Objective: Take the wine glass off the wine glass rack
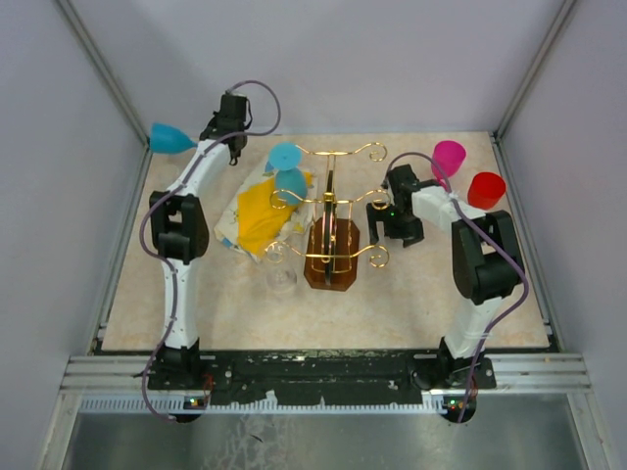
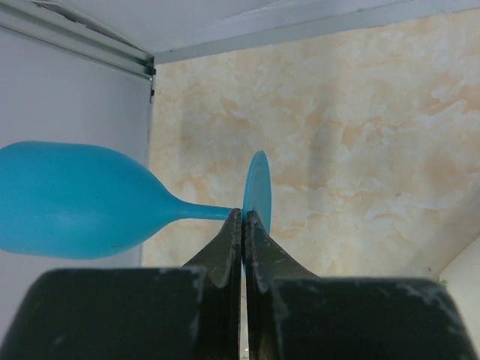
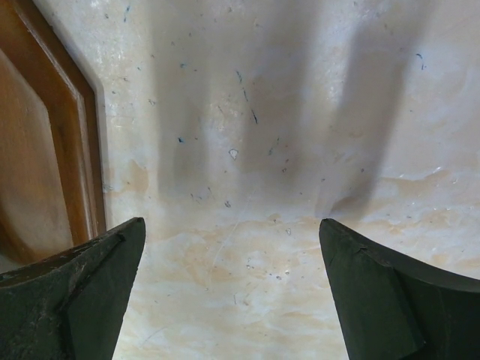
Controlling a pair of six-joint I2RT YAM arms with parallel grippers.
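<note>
The robot's left gripper keeps turning the wine glass's bowl up and going down until the blue wine glass's foot point(image 2: 259, 180) rests flat, as there is open table point(image 1: 176, 168) beside the cloth for the foot.
The wine glass rack point(image 1: 331, 201) is thin gold wire with scroll arms on a dark brown octagonal base point(image 1: 331, 258). Two blue wine glasses point(image 1: 287, 168) hang at its left arms, and a clear glass point(image 1: 281, 280) is by its near left scroll. My left gripper point(image 1: 209, 137) is at the back left, away from the rack, shut on the stem of a blue wine glass point(image 1: 168, 138). In the left wrist view the gripper point(image 2: 244, 215) pinches the stem where it meets the foot of this blue wine glass point(image 2: 67, 199). My right gripper point(image 1: 376, 235) is open and empty just right of the base, low over the table point(image 3: 232, 225).
A yellow-and-white cloth point(image 1: 257, 215) lies left of the rack. A pink glass point(image 1: 449, 157) and a red glass point(image 1: 486, 188) stand at the back right. The rack's base edge point(image 3: 45, 150) is close to the right gripper's left finger. Grey walls enclose the table.
</note>
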